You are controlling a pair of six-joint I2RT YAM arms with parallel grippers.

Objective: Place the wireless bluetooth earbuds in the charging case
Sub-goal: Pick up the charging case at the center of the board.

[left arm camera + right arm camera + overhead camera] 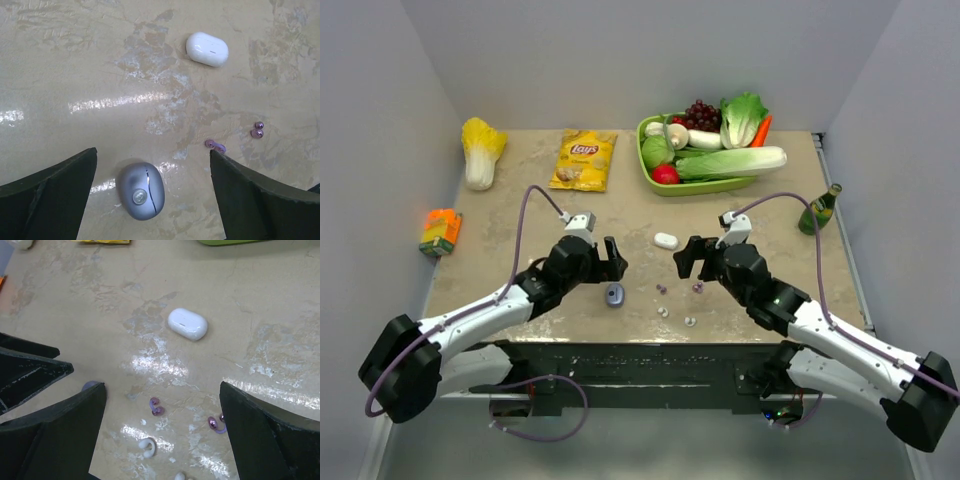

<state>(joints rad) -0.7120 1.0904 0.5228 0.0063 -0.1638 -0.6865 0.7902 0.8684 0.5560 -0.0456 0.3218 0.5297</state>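
Note:
The white case (666,241) lies away from the loose earbuds, so the robot's open left gripper goes on moving toward the case until its fingers can close on both of the case's ends.
A closed lilac charging case (614,295) lies between the fingers of my open left gripper (613,262), seen from the left wrist (141,190) (153,160). A closed white case (666,240) (207,49) (187,324) lies farther back. Two lilac earbuds (661,289) (697,287) and two white earbuds (663,311) (689,321) lie loose on the table. My right gripper (688,258) (162,390) is open and empty above them. In the right wrist view, one lilac bud (156,407) and one white bud (147,446) lie between its fingers; the other lilac bud (216,423) is by the right finger.
A green tray (642,150) of vegetables stands at the back right. A chips bag (584,160) and a cabbage (482,150) lie at the back left. An orange carton (440,231) sits at the left edge, a green bottle (819,209) at the right edge.

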